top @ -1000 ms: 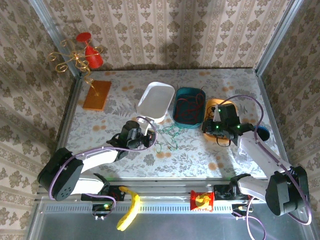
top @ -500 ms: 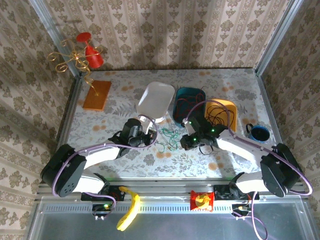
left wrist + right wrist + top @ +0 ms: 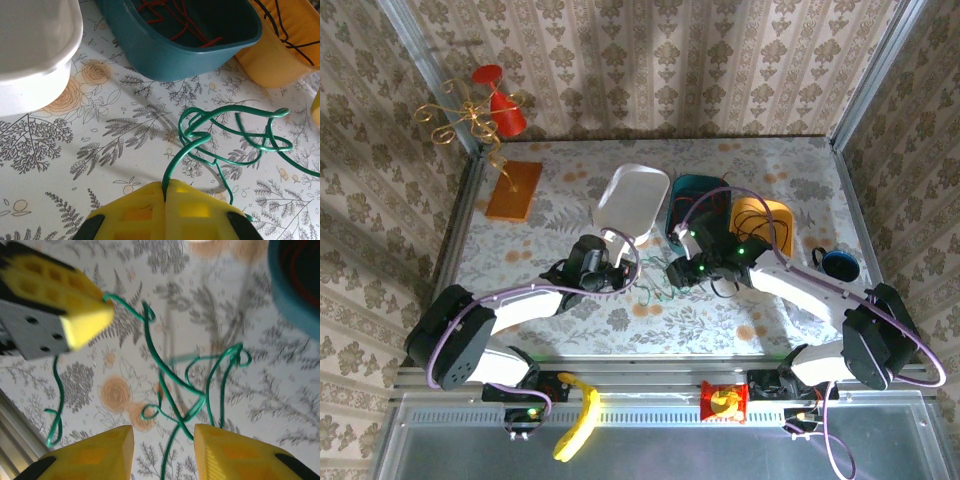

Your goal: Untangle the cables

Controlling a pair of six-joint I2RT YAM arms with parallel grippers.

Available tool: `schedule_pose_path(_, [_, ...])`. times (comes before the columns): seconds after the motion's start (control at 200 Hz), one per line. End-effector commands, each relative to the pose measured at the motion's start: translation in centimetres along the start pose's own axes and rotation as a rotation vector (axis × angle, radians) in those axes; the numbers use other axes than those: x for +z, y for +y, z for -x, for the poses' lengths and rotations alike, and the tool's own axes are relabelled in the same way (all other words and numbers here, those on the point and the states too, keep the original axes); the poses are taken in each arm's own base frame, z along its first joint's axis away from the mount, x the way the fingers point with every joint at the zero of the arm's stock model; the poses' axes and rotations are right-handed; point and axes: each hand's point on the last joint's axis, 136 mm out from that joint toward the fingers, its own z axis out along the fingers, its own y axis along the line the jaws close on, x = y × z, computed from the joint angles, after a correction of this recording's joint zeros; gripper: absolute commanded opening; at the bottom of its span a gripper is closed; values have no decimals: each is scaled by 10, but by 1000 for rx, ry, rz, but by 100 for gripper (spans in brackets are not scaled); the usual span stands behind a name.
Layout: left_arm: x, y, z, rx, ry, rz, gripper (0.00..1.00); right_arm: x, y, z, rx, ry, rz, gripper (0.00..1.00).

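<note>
Crossed pieces of green cable (image 3: 187, 417) are between my right gripper's fingers, so my right gripper should move over to the tall cable loop (image 3: 222, 382) near the teal bin and pull it clear.
A tangled green cable (image 3: 235, 135) lies on the flowered tablecloth in front of the bins. My left gripper (image 3: 165, 192) is shut on one end of it, and the strand rises out of the closed yellow tips. In the top view the left gripper (image 3: 620, 268) sits just left of the green cable (image 3: 658, 272). My right gripper (image 3: 678, 272) is at its right side. It stands open (image 3: 164, 440) low over the green cable (image 3: 175, 390), with loops lying between its fingers. A red cable (image 3: 180, 20) is in the teal bin (image 3: 165, 55). A black cable (image 3: 285, 30) is in the orange bin (image 3: 280, 65).
A white bin (image 3: 630, 200) stands tilted left of the teal bin (image 3: 682, 192). An orange board (image 3: 513, 190) lies at the back left under a gold wire stand with a red cup (image 3: 485, 105). A blue cup (image 3: 840, 265) sits at the right. Walls close in the table.
My right arm has swung left from the orange bin to the green cable and lowered over it. The left gripper has shifted slightly, still holding the green strand.
</note>
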Motion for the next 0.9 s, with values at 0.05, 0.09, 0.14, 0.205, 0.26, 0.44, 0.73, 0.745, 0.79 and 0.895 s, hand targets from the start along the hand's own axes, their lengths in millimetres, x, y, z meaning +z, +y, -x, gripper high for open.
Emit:
schedule_pose_path(0.05, [3,-8,7,5,2,-28,0,-9,-9,20,6,-41,-28,38])
schedule_pose_path(0.09, [2,-8,8,4,1,-28,0,-10,-11,23,28,-58,-17,38])
schedule_pose_path(0.14, [2,-8,7,2,1,-26,0,-13,-15,25,50,-75,-20,38])
schedule_pose_path(0.205, [2,-8,7,6,3,-26,0,-14,-20,26,68,-82,-29,39])
schedule_pose_path(0.26, [1,-9,7,9,1,-29,0,-13,-21,24,72,-80,-24,39])
schedule_pose_path(0.44, [1,-9,8,17,-4,-22,0,-4,-18,8,87,-18,8,39])
schedule_pose_path(0.73, [1,-8,9,26,-9,-16,0,12,-21,-33,148,90,41,36])
schedule_pose_path(0.745, [1,-8,9,27,-9,-16,0,13,-21,-34,148,91,45,35])
schedule_pose_path(0.79, [0,-8,10,27,-11,-16,0,14,-21,-37,160,94,53,35])
schedule_pose_path(0.895, [1,-7,8,27,-6,-14,0,14,-25,-40,191,88,64,35])
